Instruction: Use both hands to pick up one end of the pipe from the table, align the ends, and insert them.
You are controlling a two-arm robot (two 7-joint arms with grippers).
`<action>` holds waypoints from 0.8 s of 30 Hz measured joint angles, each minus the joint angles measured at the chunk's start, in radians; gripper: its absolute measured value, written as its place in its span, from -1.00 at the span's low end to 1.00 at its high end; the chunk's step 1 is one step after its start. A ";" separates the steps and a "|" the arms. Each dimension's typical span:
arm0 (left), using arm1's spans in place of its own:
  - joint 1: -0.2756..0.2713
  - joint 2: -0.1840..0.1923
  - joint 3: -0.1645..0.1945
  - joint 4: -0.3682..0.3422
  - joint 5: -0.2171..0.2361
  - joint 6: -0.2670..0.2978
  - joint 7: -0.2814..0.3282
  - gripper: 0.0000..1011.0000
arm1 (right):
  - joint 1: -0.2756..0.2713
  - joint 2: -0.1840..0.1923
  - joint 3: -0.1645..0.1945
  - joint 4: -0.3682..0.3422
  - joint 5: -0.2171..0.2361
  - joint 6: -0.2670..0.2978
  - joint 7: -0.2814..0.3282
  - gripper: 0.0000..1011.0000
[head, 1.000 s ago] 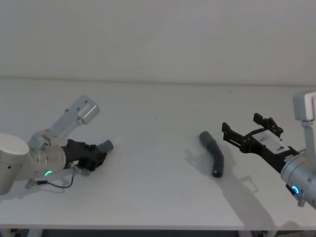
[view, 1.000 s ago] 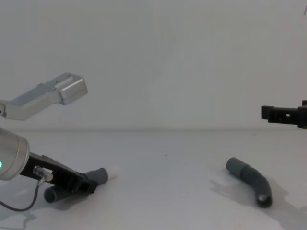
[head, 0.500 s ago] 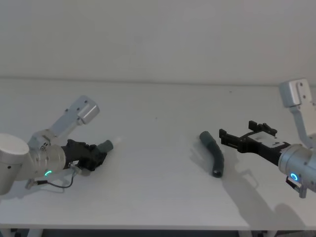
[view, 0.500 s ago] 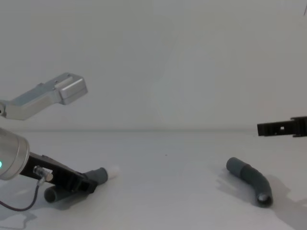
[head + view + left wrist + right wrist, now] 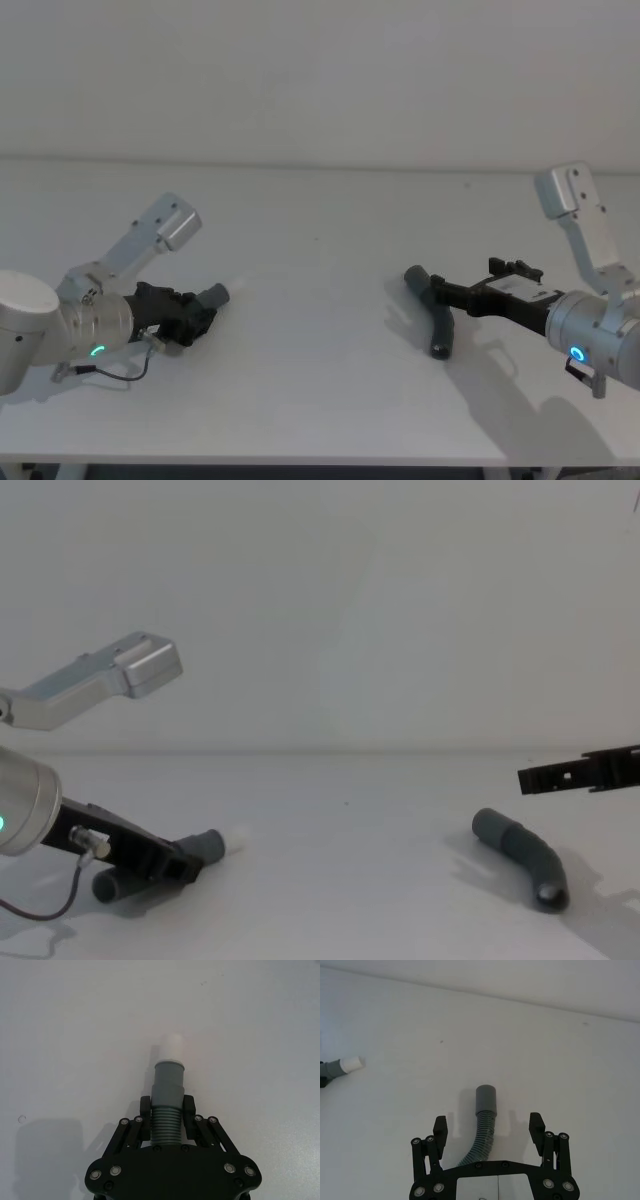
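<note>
The grey socket cuff (image 5: pixel 494 827) will stay held out and the bend will keep when the robot lifts, because the ribbed part rests in a smooth, round curve (image 5: pixel 540 860).
My left gripper (image 5: pixel 203 312) lies low on the table (image 5: pixel 320 230) at the left, shut on the ribbed middle of one pipe piece (image 5: pixel 167 1091). That piece's white tip (image 5: pixel 172 1045) sticks out past the fingers, just over the surface. The other pipe piece (image 5: pixel 436 316) lies bent on the table at the right, with its plain grey socket cuff (image 5: pixel 486 1099) pointing away. My right gripper (image 5: pixel 488 1127) is open, its fingers straddling this piece's ribbed part with gaps on both sides. In the chest view the right gripper (image 5: pixel 530 777) hovers a little above the piece (image 5: pixel 520 855).
The white table runs wide between the two pipe pieces and back to the plain white wall. A thin cable (image 5: pixel 120 372) loops beside my left wrist. The table's front edge lies near the bottom of the head view.
My right gripper has swung left and dropped lower, from beside the right pipe piece to straddling it. The left gripper and its held piece have stayed put.
</note>
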 joint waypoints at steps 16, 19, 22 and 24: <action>0.000 0.000 0.000 0.000 0.000 0.000 0.000 -0.28 | 0.010 -0.022 -0.029 0.025 -0.012 0.033 0.011 0.98; 0.000 0.000 0.000 0.000 0.000 0.000 0.000 -0.28 | 0.012 -0.028 -0.034 0.030 -0.014 0.041 0.013 0.98; 0.000 0.000 0.000 0.000 0.000 0.000 0.000 -0.28 | 0.014 -0.032 -0.037 0.035 -0.015 0.045 0.016 0.98; 0.000 0.000 0.000 0.000 0.000 0.000 0.000 -0.28 | 0.016 -0.036 -0.040 0.040 -0.017 0.047 0.017 0.98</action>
